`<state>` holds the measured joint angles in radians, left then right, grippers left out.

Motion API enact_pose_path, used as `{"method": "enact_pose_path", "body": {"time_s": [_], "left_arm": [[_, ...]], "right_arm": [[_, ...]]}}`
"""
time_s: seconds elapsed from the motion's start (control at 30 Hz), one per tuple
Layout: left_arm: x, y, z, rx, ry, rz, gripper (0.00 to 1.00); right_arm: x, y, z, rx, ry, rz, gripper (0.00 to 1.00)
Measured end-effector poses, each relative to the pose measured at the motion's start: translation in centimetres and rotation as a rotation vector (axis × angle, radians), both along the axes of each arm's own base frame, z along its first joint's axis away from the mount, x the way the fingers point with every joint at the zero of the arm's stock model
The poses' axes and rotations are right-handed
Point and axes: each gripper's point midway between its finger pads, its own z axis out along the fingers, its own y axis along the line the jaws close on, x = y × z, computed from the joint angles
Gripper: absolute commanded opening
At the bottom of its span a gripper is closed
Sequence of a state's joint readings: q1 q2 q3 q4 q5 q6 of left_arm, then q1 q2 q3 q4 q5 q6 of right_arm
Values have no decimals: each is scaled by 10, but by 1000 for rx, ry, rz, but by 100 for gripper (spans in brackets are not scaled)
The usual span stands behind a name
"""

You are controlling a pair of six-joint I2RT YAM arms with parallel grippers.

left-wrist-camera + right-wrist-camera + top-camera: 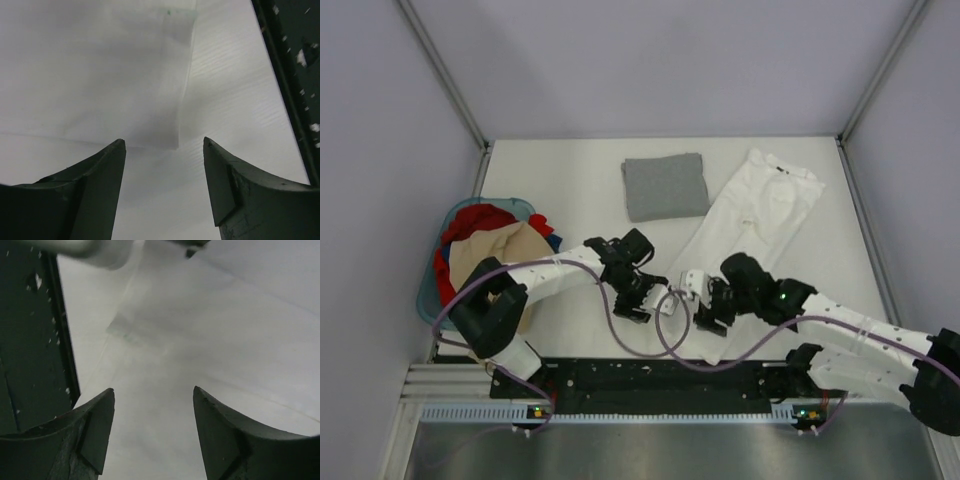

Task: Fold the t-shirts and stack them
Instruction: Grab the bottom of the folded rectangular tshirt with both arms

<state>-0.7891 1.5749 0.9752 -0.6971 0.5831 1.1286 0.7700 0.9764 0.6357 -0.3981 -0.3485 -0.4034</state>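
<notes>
The white t-shirt is flat in a long strip, so when I carry its near end, I expect it to fold over while its far end stays.
A white t-shirt, folded into a long strip, lies diagonally from the far right of the table down to the near middle. No print shows on it. A plain grey t-shirt lies folded at the far middle. My left gripper is open and empty just left of the white shirt's near end. In the left wrist view the gripper is just short of the shirt's corner. My right gripper is open over that same near end. In the right wrist view the gripper has white cloth under its spread fingers.
A blue basket with red, tan and blue clothes stands at the table's left edge. The black rail of the arm bases runs along the near edge and shows in both wrist views. Grey walls enclose the table.
</notes>
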Motion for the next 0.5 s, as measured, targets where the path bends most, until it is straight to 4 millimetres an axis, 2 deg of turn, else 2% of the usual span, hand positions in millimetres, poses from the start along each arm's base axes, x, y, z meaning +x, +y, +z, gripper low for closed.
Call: {"method": "enact_pose_path", "body": {"time_s": [0.03, 0.07, 0.13, 0.2, 0.27, 0.5], "left_arm": [[-2, -1, -3, 6, -2, -9, 66], [-2, 1, -10, 35, -34, -38, 66], [-15, 7, -26, 88, -33, -72, 66], [-19, 8, -33, 105, -47, -87, 66], [-15, 5, -33, 100, -72, -86, 64], [-2, 4, -31, 74, -203, -78, 59]], "right_arm": [[-21, -2, -22, -62, 14, 79, 64], [-36, -4, -35, -92, 20, 135, 64], [-50, -9, -43, -123, -13, 214, 64], [-66, -10, -47, -134, -60, 327, 64], [-78, -11, -50, -144, -92, 417, 63], [-90, -14, -73, -228, -97, 620, 63]]}}
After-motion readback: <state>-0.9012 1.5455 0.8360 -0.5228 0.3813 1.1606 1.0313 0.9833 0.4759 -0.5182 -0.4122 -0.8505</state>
